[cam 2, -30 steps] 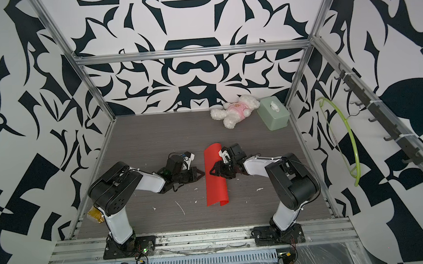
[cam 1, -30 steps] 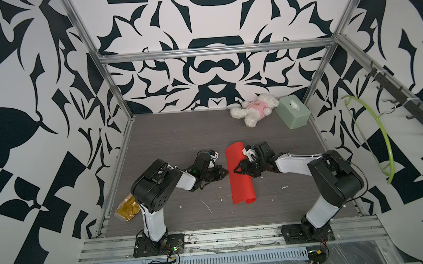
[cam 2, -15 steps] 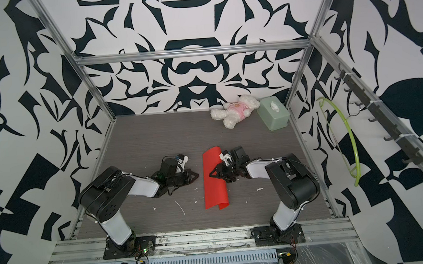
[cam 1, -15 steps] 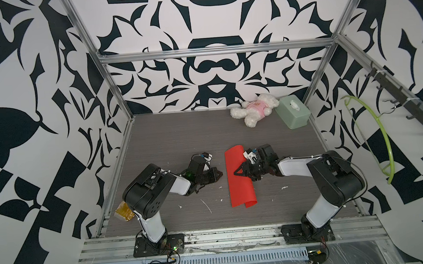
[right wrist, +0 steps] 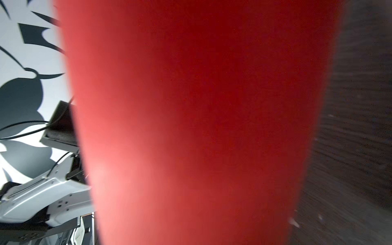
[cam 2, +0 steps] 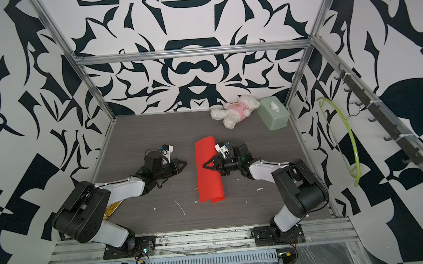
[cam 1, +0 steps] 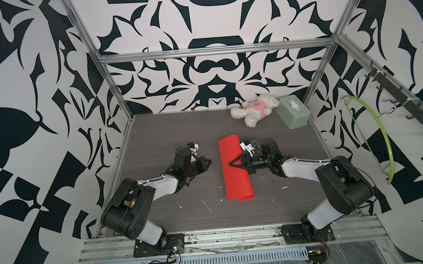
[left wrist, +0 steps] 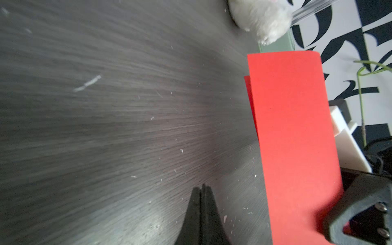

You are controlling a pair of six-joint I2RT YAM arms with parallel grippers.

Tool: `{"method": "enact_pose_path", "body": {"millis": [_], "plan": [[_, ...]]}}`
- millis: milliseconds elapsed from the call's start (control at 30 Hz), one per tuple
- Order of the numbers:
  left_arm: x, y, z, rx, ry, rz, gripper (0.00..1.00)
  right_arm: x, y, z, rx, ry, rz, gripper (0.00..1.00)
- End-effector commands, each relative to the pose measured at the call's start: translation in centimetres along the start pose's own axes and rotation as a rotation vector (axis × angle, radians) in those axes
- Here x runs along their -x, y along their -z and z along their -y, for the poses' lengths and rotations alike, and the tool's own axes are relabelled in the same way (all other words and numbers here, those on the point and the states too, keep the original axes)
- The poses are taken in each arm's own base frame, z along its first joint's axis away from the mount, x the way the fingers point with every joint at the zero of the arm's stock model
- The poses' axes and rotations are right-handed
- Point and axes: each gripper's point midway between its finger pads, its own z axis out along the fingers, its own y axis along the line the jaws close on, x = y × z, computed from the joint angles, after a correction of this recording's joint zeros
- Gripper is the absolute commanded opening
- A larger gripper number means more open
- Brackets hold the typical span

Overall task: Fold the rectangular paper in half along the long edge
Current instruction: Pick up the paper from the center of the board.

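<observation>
My left gripper should go on going up next to the red paper until its fingers open there, because the paper's loose edge (cam 1: 224, 173) faces my left gripper with a clear gap between them.
The rectangular paper (cam 1: 235, 182) is bright red and is held doubled over lengthwise above the middle of the table, also seen in a top view (cam 2: 209, 186). Its fold runs along the right side and bulges, not pressed flat. A strip of the lower layer peeks out at the left edge (left wrist: 247, 89). My right gripper (cam 1: 230, 164) holds the paper by the middle of its right side, pinched between its fingers (left wrist: 360, 197). In the right wrist view the paper (right wrist: 191, 106) hides the fingers. My left gripper (cam 1: 209, 161) is shut and empty, low over bare table left of the paper (left wrist: 203, 187).
A white plush bear (cam 1: 254, 109) and a pale green box (cam 1: 293, 114) lie at the back right. A green hoop (cam 1: 381, 136) hangs on the right wall. White scraps (cam 1: 206, 205) dot the table's front. A yellow object (cam 2: 111, 208) lies by the left arm's base.
My left gripper has pulled back leftward, off the paper's left edge. My right gripper has risen, and the paper has moved along with it.
</observation>
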Motion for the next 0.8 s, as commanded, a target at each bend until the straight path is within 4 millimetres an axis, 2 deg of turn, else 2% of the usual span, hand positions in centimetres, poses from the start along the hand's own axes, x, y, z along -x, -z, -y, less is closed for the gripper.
{"method": "enact_pose_path", "body": {"millis": [0, 167, 367, 500, 567, 700, 767], "plan": [[3.4, 2.4, 2.7, -0.075, -0.005, 0.07, 0.0, 1.6, 0.6, -5.6, 0.153, 0.087, 0.024, 0.52], [8.0, 5.4, 7.5, -0.206, -0.013, 0.148, 0.0, 3.6, 1.1, -9.8, 0.281, 0.104, 0.066, 0.52], [10.5, 7.3, 12.3, -0.422, 0.053, 0.156, 0.0, 6.8, 2.3, -15.8, 0.52, 0.088, 0.12, 0.52], [11.3, 8.7, 14.2, -0.5, 0.088, 0.158, 0.01, 7.6, 2.7, -18.0, 0.573, 0.112, 0.119, 0.51], [11.6, 9.5, 15.0, -0.521, 0.089, 0.157, 0.06, 7.6, 3.0, -19.0, 0.587, 0.128, 0.112, 0.51], [12.1, 10.6, 17.2, -0.571, 0.081, 0.127, 0.27, 7.4, 3.7, -20.6, 0.605, 0.154, 0.097, 0.51], [12.3, 11.1, 18.1, -0.596, 0.091, 0.109, 0.31, 7.2, 3.8, -21.0, 0.609, 0.158, 0.082, 0.5]]}}
